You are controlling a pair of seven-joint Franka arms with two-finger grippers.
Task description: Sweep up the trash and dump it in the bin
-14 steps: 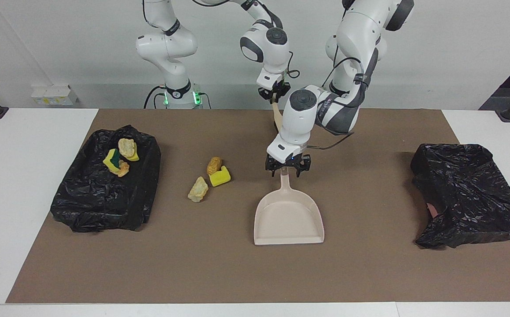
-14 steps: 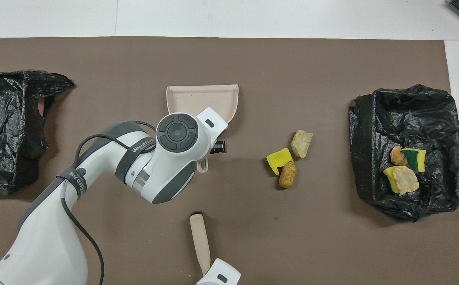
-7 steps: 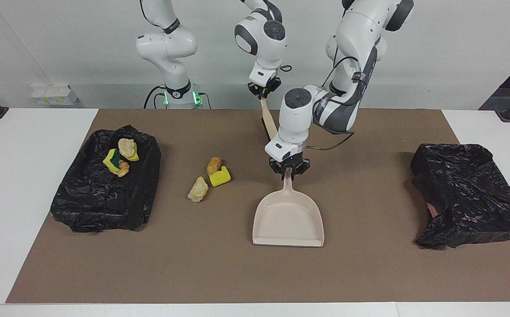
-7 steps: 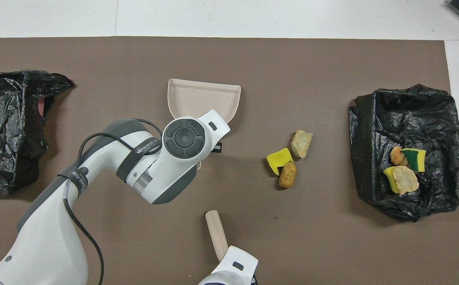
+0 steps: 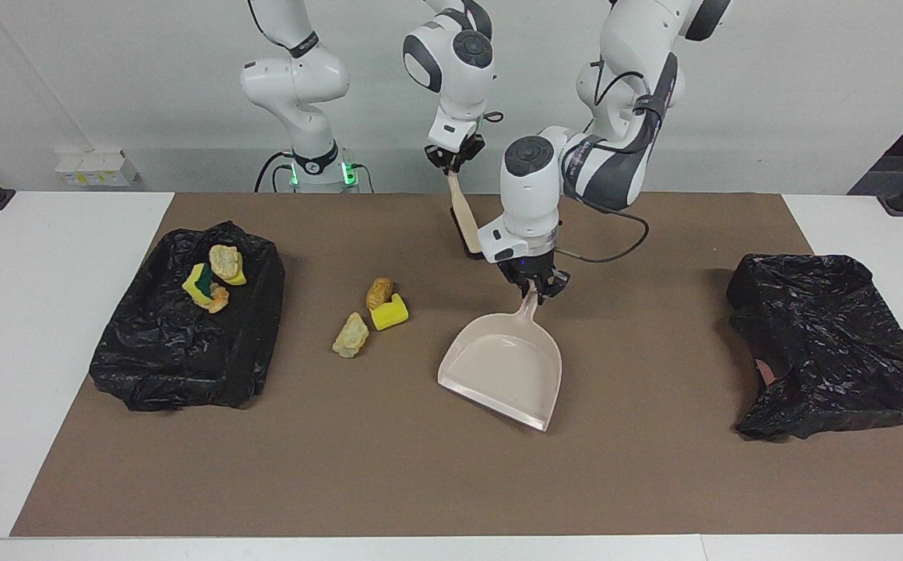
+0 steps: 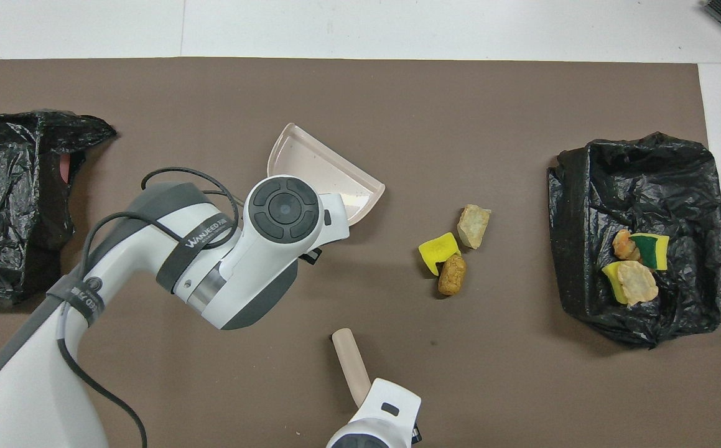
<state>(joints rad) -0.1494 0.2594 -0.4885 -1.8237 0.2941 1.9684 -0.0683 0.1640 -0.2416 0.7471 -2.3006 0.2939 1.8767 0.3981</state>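
Note:
I should turn the dustpan's open edge toward the yellow sponge with my left gripper before my right gripper sweeps, since that edge points past the loose trash.
My left gripper is shut on the handle of the beige dustpan, which sits skewed in mid-mat with its handle end raised. In the overhead view the left wrist hides that grip and only the pan shows. Three bits of trash lie loose beside the pan toward the right arm's end: a brown lump, a yellow sponge and a pale lump. Several more bits lie in the black-lined bin. My right gripper is shut on the beige brush, held up over the mat's near edge.
A second crumpled black bag lies at the left arm's end of the brown mat. White table surrounds the mat. The left arm's cable hangs over the mat beside the pan's handle.
My left gripper has shut on the dustpan's handle and swung the pan's mouth toward the loose trash. The right arm has carried the brush higher and toward its own end.

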